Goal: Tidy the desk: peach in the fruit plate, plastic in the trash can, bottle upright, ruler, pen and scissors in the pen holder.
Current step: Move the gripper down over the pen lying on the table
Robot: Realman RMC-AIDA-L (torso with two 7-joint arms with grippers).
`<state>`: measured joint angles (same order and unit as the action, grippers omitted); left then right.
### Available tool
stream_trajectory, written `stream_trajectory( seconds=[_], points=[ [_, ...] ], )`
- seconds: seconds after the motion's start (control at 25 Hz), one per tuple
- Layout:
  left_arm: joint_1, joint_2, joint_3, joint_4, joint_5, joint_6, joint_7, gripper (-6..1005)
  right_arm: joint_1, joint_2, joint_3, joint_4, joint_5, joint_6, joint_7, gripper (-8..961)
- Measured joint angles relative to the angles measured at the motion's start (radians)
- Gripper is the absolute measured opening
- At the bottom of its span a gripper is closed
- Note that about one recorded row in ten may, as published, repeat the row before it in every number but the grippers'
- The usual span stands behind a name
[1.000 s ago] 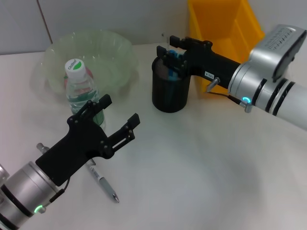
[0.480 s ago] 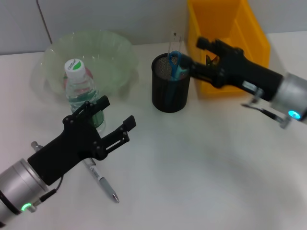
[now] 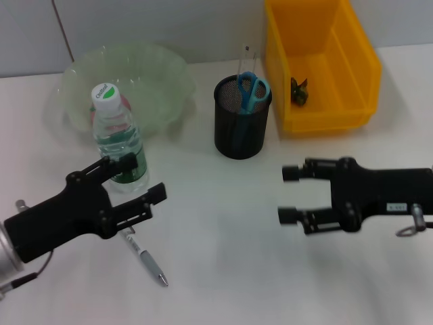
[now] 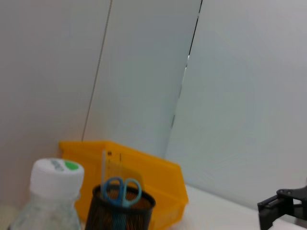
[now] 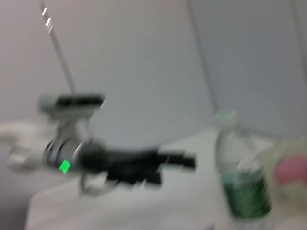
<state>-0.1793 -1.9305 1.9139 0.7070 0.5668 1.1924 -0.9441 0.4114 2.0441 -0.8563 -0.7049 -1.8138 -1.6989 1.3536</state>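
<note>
My left gripper is pointing level beside the bottle, above the flat pen [image 3: 156, 270]. I should therefore turn that gripper downward and grab the pen from above.
The clear bottle [image 3: 119, 139] with a white cap stands upright in front of the green fruit plate [image 3: 162, 64]. Blue-handled scissors [image 3: 252, 89] and a clear ruler [image 3: 244, 59] stick up from the black mesh pen holder [image 3: 241, 132]. A pen [image 3: 145, 260] lies on the table just under my left gripper [image 3: 142, 179], which is open and empty beside the bottle. My right gripper [image 3: 289, 195] hovers open and empty at mid-right, in front of the holder. The yellow trash can [image 3: 352, 61] holds a dark scrap of plastic [image 3: 299, 91]. A blurred pink shape [image 5: 290, 172] sits by the bottle [image 5: 242, 182]: the peach, which shows partly behind the bottle in the head view.
The wall runs close behind the plate and the trash can. In the left wrist view the bottle cap [image 4: 56, 172], pen holder [image 4: 122, 213] and trash can [image 4: 148, 175] line up, with the right gripper [image 4: 283, 211] farther off.
My right gripper let go of the scissors in the pen holder and drew back toward the front right. My left arm moved only a little to the left, beside the bottle.
</note>
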Motion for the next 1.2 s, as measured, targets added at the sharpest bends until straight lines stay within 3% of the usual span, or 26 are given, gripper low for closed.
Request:
stream_trajectory(
  seconds=[0.04, 0.08, 0.12, 0.16, 0.28, 0.4, 0.44, 0.48, 0.6, 0.72, 0.84, 1.0, 1.2],
  points=[
    [0.001, 0.005, -0.065, 0.008, 0.096, 0.019, -0.068, 831, 0.0, -0.003, 0.001, -0.022, -0.034, -0.019, 0.025, 827],
    [0.001, 0.005, -0.065, 0.008, 0.096, 0.019, -0.068, 831, -0.001, -0.004, 0.004, -0.04, -0.064, -0.033, 0.046, 827],
    [0.002, 0.01, -0.235, 0.05, 0.346, 0.069, -0.234, 831, -0.001, -0.005, 0.008, -0.06, -0.094, -0.047, 0.066, 827],
    [0.002, 0.01, -0.283, 0.075, 0.421, 0.079, -0.291, 831, -0.002, -0.007, 0.013, -0.077, -0.125, -0.059, 0.084, 827],
    [0.001, 0.006, -0.356, 0.138, 0.564, 0.094, -0.407, 830, 0.002, -0.011, 0.026, -0.105, -0.19, -0.078, 0.117, 827],
    [0.0, -0.002, -0.429, 0.273, 0.78, 0.115, -0.634, 830, 0.008, -0.014, 0.034, -0.113, -0.226, -0.081, 0.133, 827],
    [-0.01, -0.011, -0.475, 0.365, 0.914, 0.143, -0.802, 830, 0.01, -0.015, 0.036, -0.117, -0.234, -0.078, 0.134, 827],
    [-0.01, -0.011, -0.475, 0.365, 0.914, 0.143, -0.802, 830, 0.01, -0.015, 0.036, -0.117, -0.234, -0.078, 0.134, 827],
    [-0.041, -0.032, -0.529, 0.486, 1.091, 0.215, -1.004, 830, 0.011, -0.015, 0.036, -0.123, -0.243, -0.071, 0.131, 827],
    [-0.079, -0.073, -0.582, 0.602, 1.258, 0.312, -1.143, 830, 0.011, -0.015, 0.036, -0.126, -0.254, -0.059, 0.128, 827],
    [-0.13, -0.127, -0.63, 0.702, 1.43, 0.407, -1.148, 830, 0.011, -0.014, 0.034, -0.133, -0.275, -0.054, 0.127, 827],
    [-0.189, -0.13, -0.62, 0.721, 1.494, 0.444, -1.056, 829, 0.01, -0.014, 0.035, -0.131, -0.287, -0.054, 0.129, 827],
    [-0.332, -0.133, -0.603, 0.725, 1.595, 0.529, -0.898, 829, 0.01, -0.013, 0.035, -0.123, -0.316, -0.051, 0.174, 826]
  ],
)
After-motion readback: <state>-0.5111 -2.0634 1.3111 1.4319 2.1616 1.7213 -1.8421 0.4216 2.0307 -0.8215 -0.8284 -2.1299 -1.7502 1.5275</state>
